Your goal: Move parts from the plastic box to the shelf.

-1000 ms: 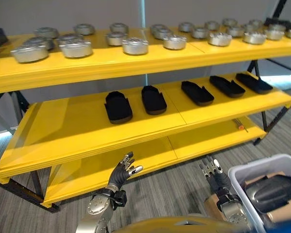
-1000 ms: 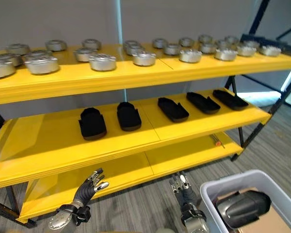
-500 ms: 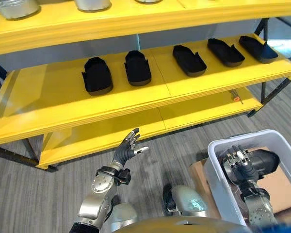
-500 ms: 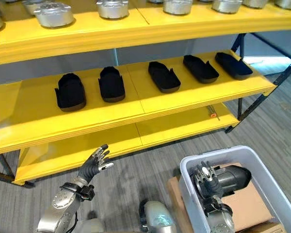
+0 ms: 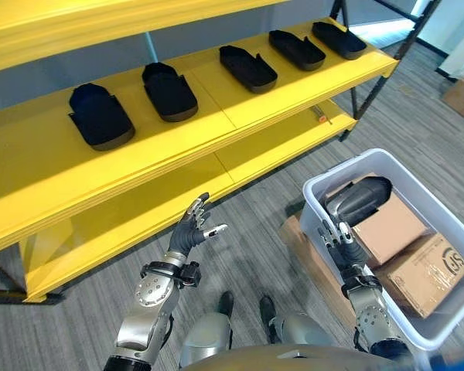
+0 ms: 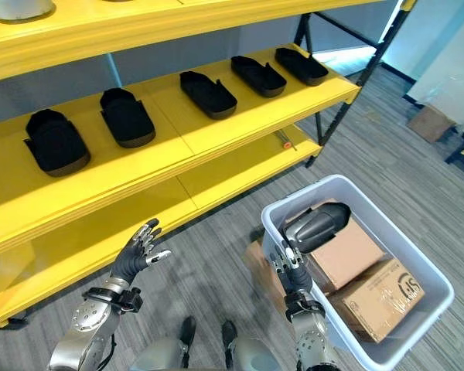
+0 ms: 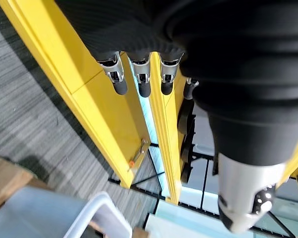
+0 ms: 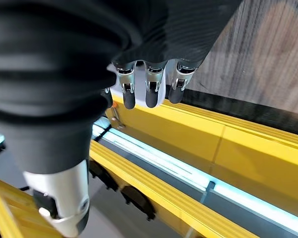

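Observation:
The dark part (image 5: 359, 199) sits low against the flat carton top (image 5: 390, 229). I should expect only cardboard to be hidden under it when I lift it.
A grey plastic box (image 5: 317, 195) stands on the floor at the right, holding a dark rounded part (image 5: 357, 199) on top of cardboard cartons (image 5: 389, 230). My right hand (image 5: 340, 241) hovers open at the box's near left rim, just short of the dark part, holding nothing. My left hand (image 5: 192, 229) is raised open over the floor in front of the yellow shelf (image 5: 216, 108), empty. Several black parts (image 5: 169, 90) lie in a row on the middle shelf board. In the wrist views both hands' fingers (image 7: 140, 82) (image 8: 148, 92) are straight.
A lower yellow shelf board (image 5: 139, 216) sits near the floor, with a small orange-tipped tool (image 5: 319, 117) on it. A flat cardboard sheet (image 5: 309, 251) lies under the box. Another carton (image 5: 459, 97) stands far right on the grey floor.
The camera has tilted down and swung right, so the shelf slid up and left in view. My right hand, which was over the dark part, now sits at the box's near rim.

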Available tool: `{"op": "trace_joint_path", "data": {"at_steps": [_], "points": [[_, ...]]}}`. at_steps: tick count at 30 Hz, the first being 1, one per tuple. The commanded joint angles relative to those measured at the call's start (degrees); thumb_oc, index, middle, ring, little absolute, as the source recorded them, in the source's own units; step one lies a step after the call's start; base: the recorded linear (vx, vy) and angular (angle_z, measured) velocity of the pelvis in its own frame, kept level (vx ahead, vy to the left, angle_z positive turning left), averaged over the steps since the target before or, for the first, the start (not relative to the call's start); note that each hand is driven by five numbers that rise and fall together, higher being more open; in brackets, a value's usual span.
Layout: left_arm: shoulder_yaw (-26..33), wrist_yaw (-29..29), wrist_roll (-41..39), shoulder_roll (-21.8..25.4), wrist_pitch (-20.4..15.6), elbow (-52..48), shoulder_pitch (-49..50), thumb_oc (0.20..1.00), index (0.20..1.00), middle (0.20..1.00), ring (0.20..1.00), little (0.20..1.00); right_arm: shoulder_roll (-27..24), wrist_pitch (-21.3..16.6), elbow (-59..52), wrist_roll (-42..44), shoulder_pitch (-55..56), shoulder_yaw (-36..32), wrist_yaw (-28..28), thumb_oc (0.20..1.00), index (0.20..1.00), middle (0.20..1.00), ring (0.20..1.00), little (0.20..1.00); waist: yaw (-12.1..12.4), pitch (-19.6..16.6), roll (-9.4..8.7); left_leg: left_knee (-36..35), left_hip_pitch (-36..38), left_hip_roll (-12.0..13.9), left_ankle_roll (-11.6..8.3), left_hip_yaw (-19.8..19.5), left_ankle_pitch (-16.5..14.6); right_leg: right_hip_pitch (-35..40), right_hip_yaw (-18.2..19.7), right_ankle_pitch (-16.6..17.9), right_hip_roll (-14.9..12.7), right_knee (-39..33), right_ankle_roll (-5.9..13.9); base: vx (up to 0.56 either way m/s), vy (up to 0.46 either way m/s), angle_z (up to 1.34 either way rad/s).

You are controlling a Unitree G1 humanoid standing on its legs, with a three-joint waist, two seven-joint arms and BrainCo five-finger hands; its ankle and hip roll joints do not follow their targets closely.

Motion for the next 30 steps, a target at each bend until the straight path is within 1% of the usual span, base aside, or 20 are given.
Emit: {"op": "trace_joint_path", "data": {"at_steps": [1,2,3,4,5,6,7,9,12,16,17,18,19,20,21,22,24,27,28,30], "points": [[1.95,-0.42,-1.54,-1.13,-1.94,-2.71,1.16,1.0,1.0,1.0,1.0,1.0,-0.8,-1.26,-4.62,-1.86,-0.36,-0.01,0.23,1.0,1.0,1.0,1.0,1.0,-1.76,-2.25,1.56,-3.82,2.17,1.2,-0.48,-1.14,5.6,1.67,-0.48,11.94,1.67,-6.06,-1.11,0.06,0.146,-0.61],[2.44,0.19,-0.74,-0.74,-1.69,-3.03,0.77,1.0,1.0,1.0,1.0,1.0,0.55,-0.78,-5.08,-1.17,-1.53,0.71,0.6,1.0,1.0,1.0,1.0,1.0,-1.77,-0.95,2.52,-3.73,4.56,2.66,-1.61,2.84,5.6,-0.63,-8.62,10.38,0.36,-1.38,-1.48,0.05,0.115,-1.01],[2.44,0.2,-0.74,-0.73,-1.68,-3.04,0.75,1.0,1.0,1.0,1.0,1.0,0.56,-0.78,-5.05,-1.17,-1.57,0.68,0.62,1.0,1.0,1.0,1.0,1.0,-1.71,-0.92,2.5,-3.76,4.58,2.66,-1.61,2.9,5.63,-0.67,-8.57,10.37,0.36,-1.32,-1.47,0.1,0.063,-2.26],[3.43,0.89,-0.65,-2.25,-2.38,-3.74,2.53,1.0,1.0,1.0,1.0,1.0,1.95,-0.46,-4.86,0.27,-2.53,1.86,0.99,1.0,1.0,1.0,1.0,1.0,0.17,-0.51,2.35,-3.35,6.75,3.53,-3.12,6.76,5.58,1.37,-18.86,8.32,-3.15,-3.89,-1.96,0.06,-0.039,-2.65],[3.55,0.83,-0.65,-2.88,-2.78,-3.97,3.91,1.0,1.0,1.0,1.0,1.0,1.82,-0.36,-4.49,0.79,-2.71,2.69,1.2,1.0,1.0,1.0,1.0,1.0,0.39,-0.59,2.1,-3.64,7.6,3.75,-3.39,7.78,5.56,1.36,-20.56,8.76,-3.64,-4.98,-1.73,0.07,-0.036,-2.89],[3.58,0.84,-0.63,-2.94,-2.76,-4.13,4.18,1.0,1.0,1.0,1.0,1.0,1.76,-0.41,-4.34,0.83,-2.63,2.79,1.33,1.0,1.0,1.0,1.0,1.0,0.76,-0.64,2.21,-3.99,8.01,3.87,-3.4,8.27,5.61,1.65,-20.11,9.05,-3.42,-5.43,-1.72,0.05,-0.054,-2.1],[4.18,1.13,-0.64,-3.74,-3.15,-5.1,5.62,1.0,1.0,1.0,1.0,1.0,1.56,-0.06,-4.19,1.78,-2.91,3.26,1.33,1.0,1.0,1.0,1.0,1.0,1.86,-1.15,2.18,-5.1,9.32,4.45,-4.21,10.81,5.58,2.92,-25.77,8.75,-4.8,-8.25,-1.3,0.08,-0.077,-1.75],[5.04,0.73,-0.61,-5.03,-3.98,-5.46,7.54,1.0,1.0,1.0,1.0,1.0,1.44,0.44,-2.55,2.37,-3.97,4.61,1.55,1.0,1.0,1.0,1.0,1.0,2.36,-2.45,2.17,-6.49,11.1,5.61,-4.91,13.44,4.99,3.19,-28.65,8.98,-4.67,-15.26,-1.08,0.16,-0.164,-1.77],[5.19,1.02,-0.24,-5.62,-4.09,-4.84,6.27,1.0,1.0,1.0,1.0,1.0,2.19,0.76,-2.55,1.8,-4.29,3.71,1.89,1.0,1.0,1.0,1.0,1.0,0.7,-2.79,2.91,-7.69,12.23,6.17,-4.8,12.93,5.75,0.47,-25.36,10.35,-3.88,-13.98,-0.97,0.21,-0.171,-0.83],[4.03,0.96,0.3,-5.61,-3.72,-3.39,4.97,1.0,1.0,1.0,1.0,1.0,2.2,0.96,-2.85,1.37,-3.26,1.89,1.98,1.0,1.0,1.0,1.0,1.0,-0.97,-3.65,1.65,-4.25,12.73,6.7,-4.66,13.12,5.65,2.3,-24.65,11.15,-3.97,-13.18,-1.12,0.19,-0.146,0.15],[2.77,-0.15,-0.41,-7.09,-3.21,-2.12,4.53,1.0,1.0,1.0,1.0,1.0,1.48,0.86,-2.82,0.84,-2.22,-0.16,2.31,1.0,1.0,1.0,1.0,1.0,-2.21,-4.09,0.82,1.96,12.85,8.23,-4.78,14.64,5.33,3.66,-25.07,11.27,-4.8,-12.16,-0.95,0.34,-0.295,-0.05],[1.81,-0.92,-0.58,-8.32,-2.98,-1.63,4.78,1.0,1.0,1.0,1.0,1.0,0.99,0.86,-2.38,0.41,-1.54,-1.95,2.3,1.0,1.0,1.0,1.0,1.0,-2.29,-3.66,-0.65,12.26,10.82,7.91,-5.09,14.33,5.45,5.67,-25.3,11.19,-6.16,-11.52,-1.22,0.34,-0.289,0.33],[1.76,-0.94,-0.57,-8.27,-3.0,-1.61,4.75,1.0,1.0,1.0,1.0,1.0,1.04,0.87,-2.27,0.38,-1.61,-2.08,2.38,1.0,1.0,1.0,1.0,1.0,-2.36,-3.5,-0.56,13.6,10.26,8.09,-5.08,14.1,4.74,5.79,-25.46,11.05,-6.09,-11.5,-1.18,0.21,-0.233,0.37],[1.51,-1.15,-0.72,-8.69,-2.9,-1.34,4.77,1.0,1.0,1.0,1.0,1.0,0.88,0.91,-1.92,-0.05,-1.54,-2.69,2.43,1.0,1.0,1.0,1.0,1.0,-1.83,-2.23,-1.58,21.93,7.28,6.95,-5.57,13.35,3.75,6.92,-25.23,11.05,-6.85,-11.29,-1.32,0.13,-0.176,0.39],[1.82,-1.26,-0.91,-8.98,-2.72,-0.89,4.82,1.0,1.0,1.0,1.0,1.0,0.81,1.04,-1.47,-0.83,-1.58,-2.89,2.5,1.0,1.0,1.0,1.0,1.0,-0.46,-0.17,-2.9,26.06,4.15,7.05,-5.36,12.67,1.29,9.07,-24.8,10.56,-7.55,-11.55,-1.21,0.29,-0.211,0.0],[2.51,-1.5,-1.26,-8.2,-2.58,-2.07,5.37,1.0,1.0,1.0,1.0,1.0,0.74,1.21,-1.93,-0.04,-1.25,-3.13,2.81,1.0,1.0,1.0,1.0,1.0,1.44,1.61,-3.63,18.36,-0.75,10.91,-3.54,10.38,0.36,10.84,-21.75,10.74,-7.16,-12.68,-0.97,0.32,-0.114,-0.1],[3.3,-1.33,-1.12,-7.93,-2.42,-2.87,5.45,1.0,1.0,1.0,1.0,1.0,0.95,1.11,-1.59,0.07,-1.05,-3.7,2.9,1.0,1.0,1.0,1.0,1.0,2.72,1.59,-3.81,7.69,-2.35,15.24,-2.53,9.04,0.91,12.02,-19.91,10.45,-7.64,-12.84,-0.49,0.29,0.07,-0.8],[5.38,-1.42,-0.73,-8.72,-2.17,-3.06,5.09,1.0,1.0,1.0,1.0,1.0,0.46,0.68,-0.87,-1.0,-1.38,-4.14,2.97,1.0,1.0,1.0,1.0,1.0,4.53,0.86,-3.15,-4.98,-3.51,21.18,-2.37,6.17,5.14,13.19,-17.09,10.17,-8.67,-12.31,-0.03,0.24,0.187,-0.99],[5.76,-1.55,-0.71,-9.23,-2.04,-2.87,4.82,1.0,1.0,1.0,1.0,1.0,0.41,0.56,-0.91,-1.1,-1.59,-4.0,3.01,1.0,1.0,1.0,1.0,1.0,4.87,0.16,-2.61,-7.25,-3.39,22.6,-2.68,5.85,6.74,13.25,-16.05,10.5,-8.84,-12.28,0.09,0.23,0.253,-0.49],[5.76,-1.83,-0.58,-9.52,-1.69,-2.38,4.29,1.0,1.0,1.0,1.0,1.0,0.23,0.29,-1.06,-1.05,-1.6,-3.97,3.0,1.0,1.0,1.0,1.0,1.0,5.42,-1.02,-1.57,-8.16,-4.44,24.29,-3.94,5.82,7.11,13.6,-14.17,10.66,-9.43,-12.03,-0.19,0.19,0.309,-0.68]]}}
